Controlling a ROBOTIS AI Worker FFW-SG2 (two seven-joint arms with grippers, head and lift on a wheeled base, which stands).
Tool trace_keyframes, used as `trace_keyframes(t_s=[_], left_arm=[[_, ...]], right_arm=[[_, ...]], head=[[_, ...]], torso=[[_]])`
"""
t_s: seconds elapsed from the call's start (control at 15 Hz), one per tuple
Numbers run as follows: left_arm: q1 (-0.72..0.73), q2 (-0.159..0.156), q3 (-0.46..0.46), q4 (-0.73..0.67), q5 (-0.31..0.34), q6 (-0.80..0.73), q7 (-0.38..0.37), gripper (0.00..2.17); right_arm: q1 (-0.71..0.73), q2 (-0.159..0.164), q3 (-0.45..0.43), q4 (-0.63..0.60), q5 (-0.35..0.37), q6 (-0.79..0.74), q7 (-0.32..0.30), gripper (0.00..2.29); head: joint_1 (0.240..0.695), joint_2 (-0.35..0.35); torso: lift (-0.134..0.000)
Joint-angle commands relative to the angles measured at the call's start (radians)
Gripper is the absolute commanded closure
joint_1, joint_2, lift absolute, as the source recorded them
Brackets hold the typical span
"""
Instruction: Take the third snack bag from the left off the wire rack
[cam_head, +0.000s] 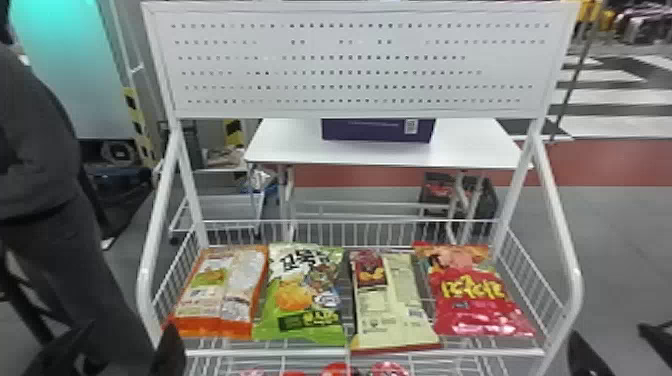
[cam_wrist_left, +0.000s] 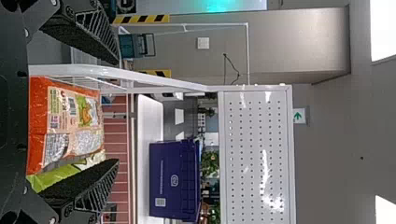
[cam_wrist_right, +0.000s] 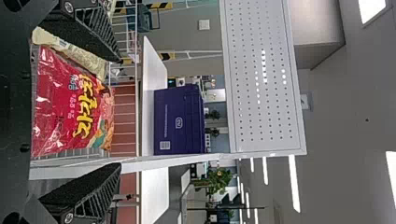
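Note:
The maroon snack bag (cam_head: 389, 298) will crease where I grip it but its ends will stay spread when I lift it, because the maroon bottom edge (cam_head: 396, 348) lies straight.
Four snack bags lie flat side by side in the white wire rack (cam_head: 525, 280). From the left they are an orange bag (cam_head: 222, 292), a green bag (cam_head: 302, 295), a pale cream bag with a red top (cam_head: 387, 302) and a red bag (cam_head: 472, 295). The cream bag is third from the left. My left gripper (cam_wrist_left: 116, 112) is open and low in front of the rack, facing the orange bag (cam_wrist_left: 63, 121). My right gripper (cam_wrist_right: 119, 112) is open, facing the red bag (cam_wrist_right: 70, 116), with the cream bag's edge (cam_wrist_right: 70, 46) beside one finger. Nothing is held.
A white perforated panel (cam_head: 357, 60) rises above the rack's back. Behind the rack stands a white table (cam_head: 300, 145) with a purple box (cam_head: 377, 130) on it. Red round items (cam_head: 387, 370) show on a lower shelf at the bottom edge.

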Motion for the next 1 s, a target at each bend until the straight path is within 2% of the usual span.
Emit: trace_keyframes(t_s=[0.0,0.53,0.73,0.8,0.93], left_arm=[[-0.003,0.000,-0.001,0.005,-0.001,0.000,0.001,0.15],[-0.007,0.001,0.001,0.009,-0.001,0.000,-0.001,0.15],[-0.003,0.000,-0.002,0.002,-0.001,0.000,-0.001,0.15],[0.001,0.000,-0.002,-0.001,-0.002,0.003,-0.001,0.15],[0.001,-0.002,-0.005,-0.003,-0.002,0.003,-0.001,0.15]], right_arm=[[-0.002,0.000,0.000,0.003,-0.002,0.003,0.000,0.09],[-0.010,0.005,0.002,0.014,-0.005,0.003,0.000,0.09],[-0.081,0.003,0.048,0.071,-0.005,0.031,0.000,0.08],[-0.139,0.005,0.075,0.086,0.000,0.107,0.003,0.08],[-0.306,0.031,0.160,0.137,0.035,0.298,0.025,0.08]], head=[[0.499,0.000],[0.499,0.000],[0.499,0.000],[0.499,0.000],[0.499,0.000]], torso=[[0.000],[0.000],[0.000],[0.000],[0.000]])
